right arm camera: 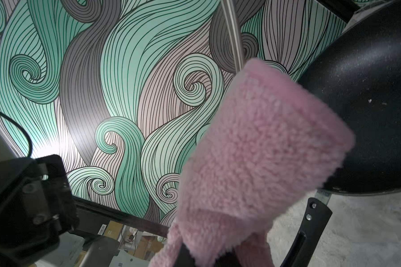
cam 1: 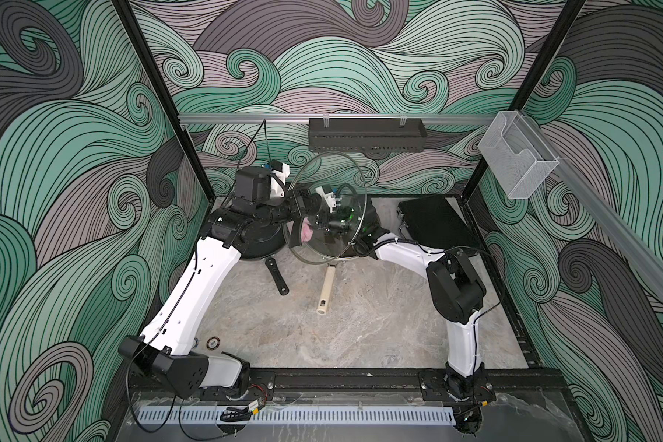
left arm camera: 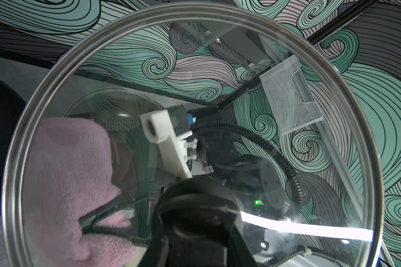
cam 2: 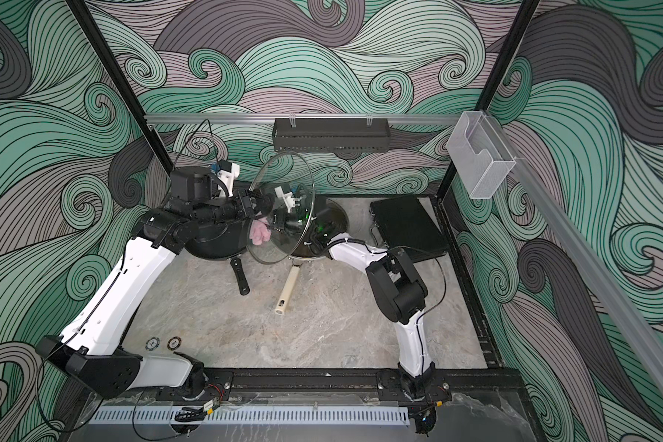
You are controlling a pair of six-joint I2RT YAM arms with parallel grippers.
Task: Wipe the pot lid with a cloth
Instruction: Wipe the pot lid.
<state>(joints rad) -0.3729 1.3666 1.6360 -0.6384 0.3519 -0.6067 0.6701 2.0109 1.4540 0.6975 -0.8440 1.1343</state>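
Note:
The cloth (cam 2: 259, 231) is already at the pot lid's rim next to the black pan, so my right gripper needs to pull the cloth back over the glass to the opposite rim (cam 2: 313, 200).
The pot lid (cam 1: 337, 172) (cam 2: 284, 172) is a round glass disc with a metal rim, held up on edge above the pans in both top views. My left gripper (cam 1: 307, 203) (left arm camera: 199, 242) is shut on its black knob (left arm camera: 195, 205). The cloth (cam 1: 306, 233) (cam 2: 259, 232) is a fluffy pink towel. My right gripper (cam 1: 318, 226) (right arm camera: 204, 256) is shut on it and presses it against the lid's far face, near the rim. In the left wrist view the cloth (left arm camera: 67, 180) shows through the glass. The right wrist view shows the cloth (right arm camera: 259, 150) beside the lid's rim (right arm camera: 234, 34).
A black pan (cam 1: 261, 245) with a black handle (cam 1: 276, 275) sits under the left arm. A second pan's beige handle (cam 1: 327, 291) points toward the front. A black case (cam 1: 433, 225) lies back right. A black rack (cam 1: 366, 134) and a wire mesh bin (cam 1: 513, 157) hang on the rails.

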